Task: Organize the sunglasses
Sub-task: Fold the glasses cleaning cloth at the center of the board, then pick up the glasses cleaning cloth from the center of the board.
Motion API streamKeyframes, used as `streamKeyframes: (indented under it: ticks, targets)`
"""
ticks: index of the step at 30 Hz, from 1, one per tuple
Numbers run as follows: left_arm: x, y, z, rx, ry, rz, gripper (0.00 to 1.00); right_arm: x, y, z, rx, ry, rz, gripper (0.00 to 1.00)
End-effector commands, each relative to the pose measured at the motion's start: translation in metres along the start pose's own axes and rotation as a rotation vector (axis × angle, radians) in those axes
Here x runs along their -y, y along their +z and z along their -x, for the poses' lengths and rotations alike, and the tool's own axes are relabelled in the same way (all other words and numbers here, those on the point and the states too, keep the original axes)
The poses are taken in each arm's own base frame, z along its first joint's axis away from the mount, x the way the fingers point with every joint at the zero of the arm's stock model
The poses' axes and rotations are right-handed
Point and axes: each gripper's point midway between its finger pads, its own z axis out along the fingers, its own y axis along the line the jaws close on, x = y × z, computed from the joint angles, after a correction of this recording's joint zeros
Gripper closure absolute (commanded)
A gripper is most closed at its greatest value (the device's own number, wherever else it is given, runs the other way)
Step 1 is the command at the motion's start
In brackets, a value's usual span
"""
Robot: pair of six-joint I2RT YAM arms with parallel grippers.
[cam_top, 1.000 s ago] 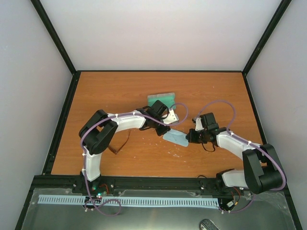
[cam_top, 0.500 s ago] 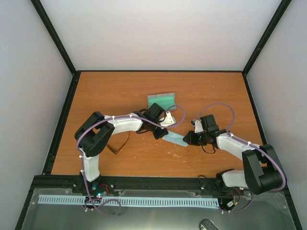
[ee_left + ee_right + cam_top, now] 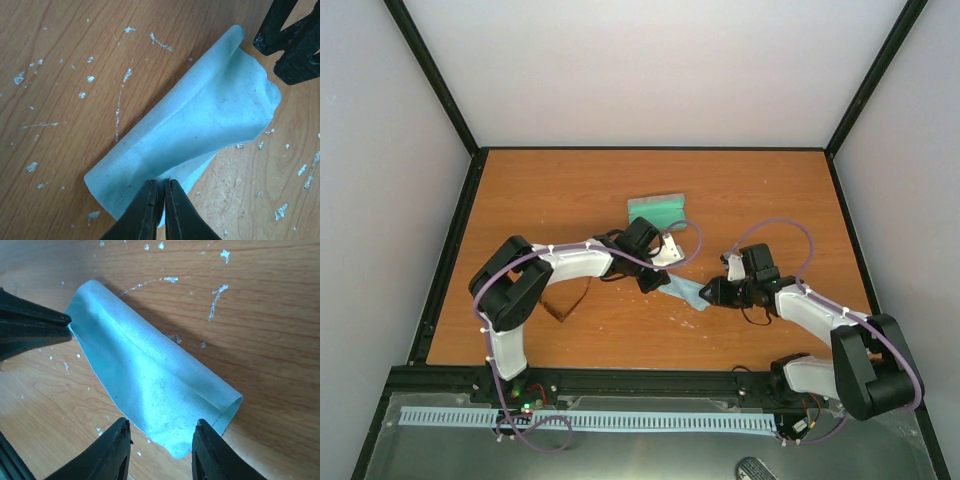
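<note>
The right gripper's fingers are around the cloth's near edge (image 3: 178,452), short of the cloth's folded corner (image 3: 233,402), so next the right gripper moves over and pinches that corner before it lifts.
The sunglasses (image 3: 561,309), a thin reddish-brown frame, lie on the table under the left arm's elbow, away from both grippers. My left gripper (image 3: 663,283) is shut on a corner of the light blue cloth (image 3: 195,120), which is folded over on itself. The pinch shows in the left wrist view (image 3: 160,186). My right gripper (image 3: 162,432) is open, its fingers straddling the cloth's (image 3: 150,375) near edge without closing on it. In the top view the right gripper (image 3: 707,292) sits at the cloth's (image 3: 686,292) right end. The left fingertips (image 3: 35,325) show in the right wrist view.
The grey case with green lining (image 3: 657,208) lies open behind the left gripper. The wooden table (image 3: 760,190) has a black rim and white walls on three sides. White flecks mark the wood.
My left gripper has pulled the cloth to the front and to the left, folding it over. My right gripper has followed to the left, staying at the cloth's right end.
</note>
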Motion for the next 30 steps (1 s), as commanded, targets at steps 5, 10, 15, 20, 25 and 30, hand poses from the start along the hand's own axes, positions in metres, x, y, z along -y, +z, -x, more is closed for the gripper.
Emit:
streamKeyframes:
  ticks: [5,10,15,20,25,30]
  targets:
    - [0.008,-0.012,0.014,0.053,0.021,-0.003,0.91,0.004,-0.008,0.002,0.045,0.028,-0.032,0.65]
    - [0.004,-0.018,0.007,0.042,0.036,0.039,0.78,0.013,-0.027,0.018,0.140,0.028,-0.141,0.46]
    - [0.000,-0.022,0.004,0.041,0.028,0.048,0.75,0.017,-0.023,0.014,0.085,0.022,-0.161,0.52]
    - [-0.009,-0.024,0.007,0.049,0.029,0.076,0.75,0.012,-0.023,0.011,0.053,-0.028,-0.172,0.55]
    - [-0.022,-0.024,0.007,0.047,0.021,0.102,0.75,0.010,-0.020,0.010,0.038,-0.061,-0.205,0.57]
    - [-0.030,-0.023,0.006,0.042,0.021,0.118,0.75,0.014,-0.009,0.008,-0.007,-0.080,-0.243,0.47]
